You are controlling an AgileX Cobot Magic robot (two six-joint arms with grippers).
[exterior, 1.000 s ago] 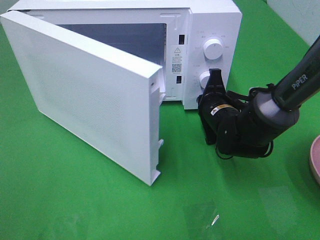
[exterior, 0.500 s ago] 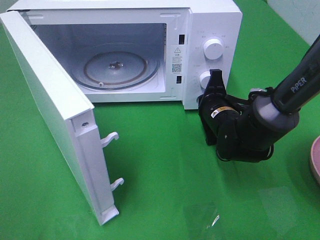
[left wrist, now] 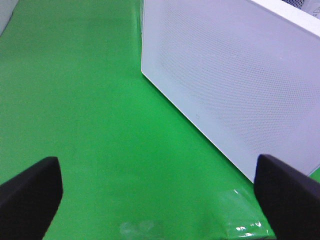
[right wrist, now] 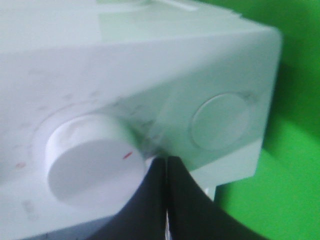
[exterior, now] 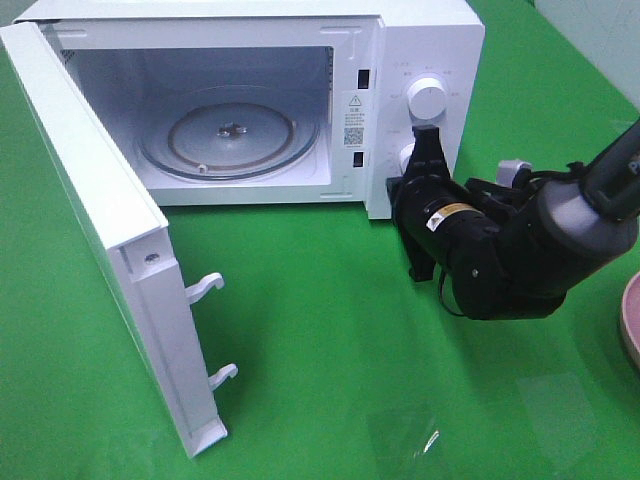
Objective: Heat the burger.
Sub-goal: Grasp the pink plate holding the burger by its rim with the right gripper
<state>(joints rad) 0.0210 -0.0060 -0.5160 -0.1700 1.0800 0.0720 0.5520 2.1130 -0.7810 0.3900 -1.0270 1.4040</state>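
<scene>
My right gripper should keep going from the knobs toward the pink plate [exterior: 631, 338] and open in front of it, since the door is wide open and the glass turntable [exterior: 243, 137] is empty.
The burger is out of view. A white microwave [exterior: 425, 40] stands at the back with its door [exterior: 95, 230] swung wide to the left, showing an empty glass turntable [exterior: 230, 135]. My right gripper [exterior: 424, 145] is shut, its tip against the control panel by the lower knob [exterior: 408, 157], below the upper knob [exterior: 427, 98]. In the right wrist view the shut fingertips [right wrist: 166, 172] sit just beside a white knob [right wrist: 90, 162] with a red mark. My left gripper [left wrist: 160, 200] is open over the green cloth, facing the door's outer face [left wrist: 235, 85].
The rim of a pink plate [exterior: 630, 320] shows at the right edge. Two latch hooks [exterior: 205, 288] stick out of the door's inner edge. A green cloth [exterior: 330, 330] covers the table in front of the microwave.
The microwave door has swung from half-shut to wide open, uncovering the turntable. My right gripper has shifted slightly up toward the control panel, still shut.
</scene>
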